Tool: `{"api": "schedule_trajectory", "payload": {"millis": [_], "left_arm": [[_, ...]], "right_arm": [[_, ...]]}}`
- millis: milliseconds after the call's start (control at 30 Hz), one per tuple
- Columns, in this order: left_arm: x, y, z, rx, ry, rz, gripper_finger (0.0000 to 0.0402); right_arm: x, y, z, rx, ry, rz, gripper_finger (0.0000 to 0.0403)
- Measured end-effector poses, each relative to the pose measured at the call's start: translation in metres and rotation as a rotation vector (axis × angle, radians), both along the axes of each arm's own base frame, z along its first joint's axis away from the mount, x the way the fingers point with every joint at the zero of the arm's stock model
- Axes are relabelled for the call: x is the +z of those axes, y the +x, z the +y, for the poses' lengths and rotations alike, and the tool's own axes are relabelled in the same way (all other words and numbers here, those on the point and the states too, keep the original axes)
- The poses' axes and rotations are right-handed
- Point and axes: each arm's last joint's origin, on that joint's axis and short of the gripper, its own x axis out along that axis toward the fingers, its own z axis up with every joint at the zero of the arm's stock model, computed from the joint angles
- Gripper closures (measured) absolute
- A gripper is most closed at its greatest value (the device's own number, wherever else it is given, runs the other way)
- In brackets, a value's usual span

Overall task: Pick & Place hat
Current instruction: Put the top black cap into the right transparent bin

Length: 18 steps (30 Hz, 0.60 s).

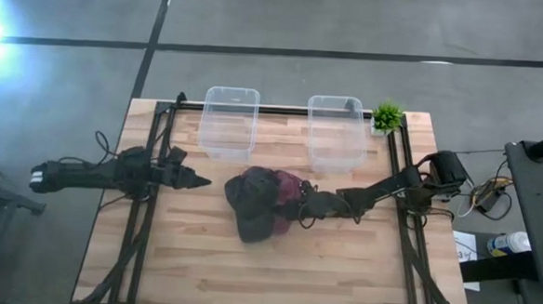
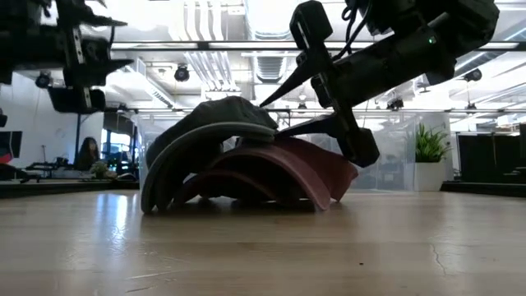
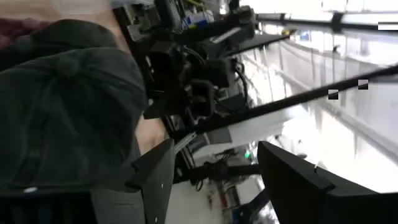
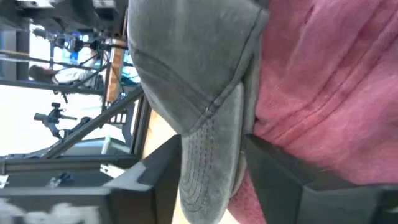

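Another grey cap is tucked under the grey cap's brim (image 4: 212, 146), so my right gripper should open, take a deeper grip and tilt the pair (image 2: 218, 126) up so my left gripper can hold it.
Two grey caps and a maroon cap lie mid-table, close together. The top dark grey cap (image 1: 253, 207), with the other grey cap tucked under its brim, rests partly over the maroon cap (image 1: 288, 188), with the brims arching toward the near edge in the low view. My right gripper (image 1: 298, 209) reaches in from the table's right and is opening at the top grey cap (image 4: 186, 62). My left gripper (image 1: 200, 180) hovers open just left of the caps, above the table, touching nothing. Its wrist view shows the grey cap's crown (image 3: 68, 106) beside its fingers. My right gripper is partly open and still opening at the side of the top grey cap's stitched brim (image 4: 208, 180), not pinching it between the two fingers. It slants down from the table's right, one finger (image 2: 275, 94) over the cap and the other (image 2: 308, 127) under it, above the maroon cap (image 2: 320, 168). The cap rests on the table and the maroon cap.
Two clear plastic bins (image 1: 229, 122) (image 1: 336, 132) stand along the far edge behind the caps. A small potted plant (image 1: 387, 116) is at the far right corner. Bare wood lies between the caps and the near edge.
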Motion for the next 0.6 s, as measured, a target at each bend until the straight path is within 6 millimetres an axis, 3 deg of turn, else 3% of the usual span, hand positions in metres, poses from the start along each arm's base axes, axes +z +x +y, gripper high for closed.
{"api": "schedule_trajectory", "payload": {"millis": [100, 333, 600], "left_arm": [[-0.001, 0.005, -0.004, -0.038, 0.069, 0.157, 0.0184], [-0.032, 0.022, -0.013, -0.113, 0.109, 0.437, 0.0188], [-0.049, 0.048, -0.014, -0.084, 0.196, 0.464, 0.0188]], "right_arm": [[0.001, 0.001, 0.0, 0.004, 0.0, 0.01, 0.0193], [0.005, 0.007, 0.002, 0.011, -0.024, 0.063, 0.0152], [0.017, 0.016, 0.004, 0.021, -0.021, 0.067, 0.015]]}}
